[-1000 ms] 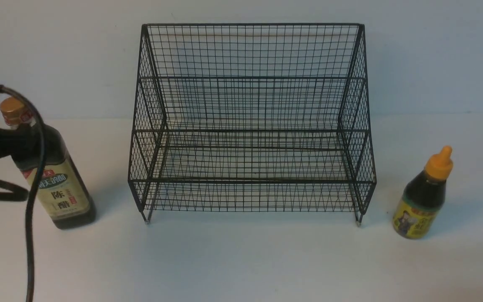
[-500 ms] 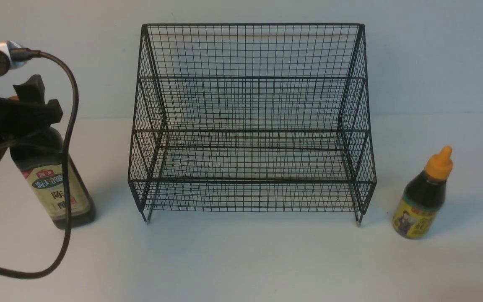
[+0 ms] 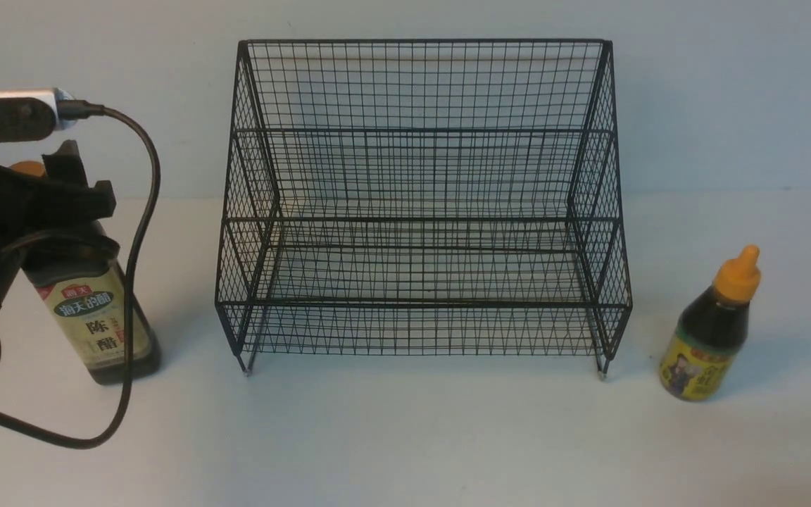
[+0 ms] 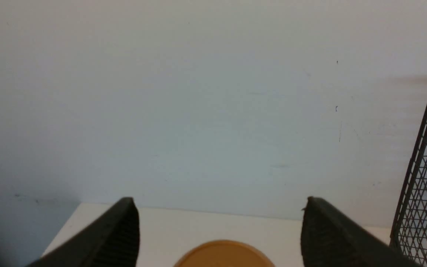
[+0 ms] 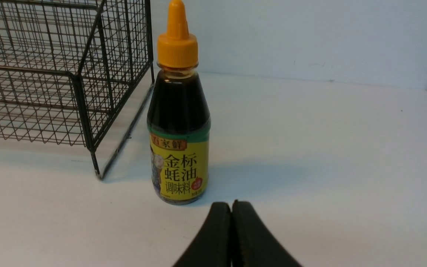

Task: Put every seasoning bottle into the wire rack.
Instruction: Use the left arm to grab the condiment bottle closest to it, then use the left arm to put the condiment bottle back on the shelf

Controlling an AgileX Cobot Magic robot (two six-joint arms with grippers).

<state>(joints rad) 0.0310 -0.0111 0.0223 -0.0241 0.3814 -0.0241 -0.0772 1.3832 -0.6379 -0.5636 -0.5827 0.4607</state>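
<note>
I expect the black cable [image 3: 156, 173] to rise along in a sagging curve when I lift, because it loops slack [image 3: 129, 338] in front of the tall bottle.
The tall seasoning bottle [image 3: 92, 320], dark with a beige-green label, stands on the table left of the wire rack [image 3: 419, 211]. My left gripper [image 3: 80, 184] is open, its black fingers either side of the bottle's neck, which they hide. The left wrist view shows the gold-brown cap [image 4: 224, 255] low between the wide-apart fingertips [image 4: 127, 215] of the left gripper [image 4: 219, 205], touching neither. The short seasoning bottle [image 3: 712, 331] with an orange nozzle cap stands right of the rack. In the right wrist view it [image 5: 179, 129] stands just beyond my shut, empty right gripper [image 5: 231, 204].
The left arm's black cable [image 3: 134, 282] loops down in front of the tall bottle onto the white table [image 3: 412, 436]. A pale wall [image 3: 729, 91] stands close behind the rack. The rack's side mesh [image 4: 426, 174] is near the left gripper, and its corner foot [image 5: 96, 172] is beside the short bottle.
My left gripper has come in from the left edge over the tall bottle's neck and opened wide. Its cable has swung right. Both bottles and the rack have stayed put.
</note>
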